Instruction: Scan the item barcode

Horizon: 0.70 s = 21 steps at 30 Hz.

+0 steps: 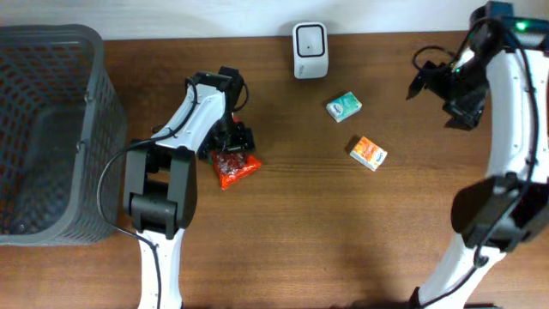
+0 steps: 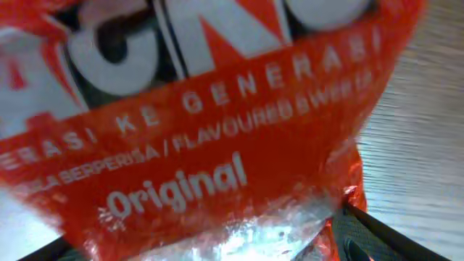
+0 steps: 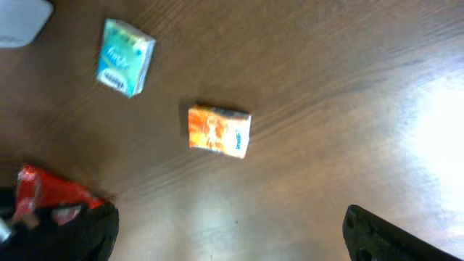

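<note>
The red snack packet's lettered front [image 1: 235,166] is facing up and covers the barcode side, so my left gripper should pick the packet up and turn it over in front of the scanner.
A red snack packet [image 1: 233,167] lies on the wooden table, left of centre. My left gripper [image 1: 232,142] hangs right over it, open, its jaws wide on either side of the packet. In the left wrist view the packet [image 2: 217,130] fills the frame with white lettering, one dark finger [image 2: 395,239] at its right edge. No barcode shows on it. The white scanner [image 1: 309,50] stands at the back centre. My right gripper [image 1: 450,86] is held high at the back right, open and empty; its wrist view also catches the red packet [image 3: 51,192] at the lower left.
A green box [image 1: 343,106] and an orange box [image 1: 368,153] lie right of centre, seen also as the green box [image 3: 125,56] and orange box [image 3: 220,131] in the right wrist view. A dark mesh basket [image 1: 43,129] fills the left edge.
</note>
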Each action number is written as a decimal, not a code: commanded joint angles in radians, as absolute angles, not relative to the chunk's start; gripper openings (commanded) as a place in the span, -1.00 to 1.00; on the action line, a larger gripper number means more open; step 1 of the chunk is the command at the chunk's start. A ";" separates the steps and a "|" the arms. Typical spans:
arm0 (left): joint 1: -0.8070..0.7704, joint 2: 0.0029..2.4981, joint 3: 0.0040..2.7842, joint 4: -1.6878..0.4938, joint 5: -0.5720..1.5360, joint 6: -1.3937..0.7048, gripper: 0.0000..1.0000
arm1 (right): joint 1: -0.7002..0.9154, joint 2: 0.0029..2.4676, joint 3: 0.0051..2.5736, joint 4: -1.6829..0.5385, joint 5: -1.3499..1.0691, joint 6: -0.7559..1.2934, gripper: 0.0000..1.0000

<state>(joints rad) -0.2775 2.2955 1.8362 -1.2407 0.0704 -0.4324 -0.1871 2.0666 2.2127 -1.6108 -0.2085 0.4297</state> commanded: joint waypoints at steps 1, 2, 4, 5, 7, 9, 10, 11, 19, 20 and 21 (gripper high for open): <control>-0.328 2.357 1.832 -1.189 0.309 -0.221 0.67 | -0.184 1.990 2.210 -1.644 -0.199 0.392 0.97; -0.349 2.356 1.832 -1.179 0.371 -0.171 0.67 | -0.184 1.983 2.210 -1.651 -0.199 0.388 0.97; -0.394 2.356 1.833 -1.172 0.472 -0.098 0.75 | -0.176 1.983 2.210 -1.666 -0.199 0.387 0.97; -0.418 2.356 1.839 -1.166 0.502 -0.074 0.77 | -0.168 1.983 2.210 -1.670 -0.204 0.373 0.97; -0.459 2.356 1.882 -1.169 0.501 -0.072 0.81 | -0.138 1.983 2.210 -1.674 -0.203 0.370 0.97; -0.471 2.356 1.992 -1.229 0.473 -0.070 0.84 | -0.100 1.983 2.210 -1.673 -0.202 0.369 0.97; -0.466 2.356 2.075 -1.288 0.442 -0.073 0.84 | -0.079 1.983 2.210 -1.672 -0.202 0.361 0.97; -0.455 2.356 2.188 -1.369 0.387 -0.079 0.85 | -0.050 1.983 2.210 -1.671 -0.202 0.337 0.97; -0.302 2.357 2.440 -1.561 -0.020 -0.455 0.85 | 0.139 2.010 2.190 -1.573 -0.191 0.205 0.99; -0.283 2.357 2.437 -1.562 -0.019 -0.459 0.85 | 0.164 2.016 2.169 -1.553 -0.191 0.163 0.95; -0.271 2.358 2.433 -1.561 -0.020 -0.459 0.86 | 0.194 2.022 2.138 -1.525 -0.191 0.121 0.89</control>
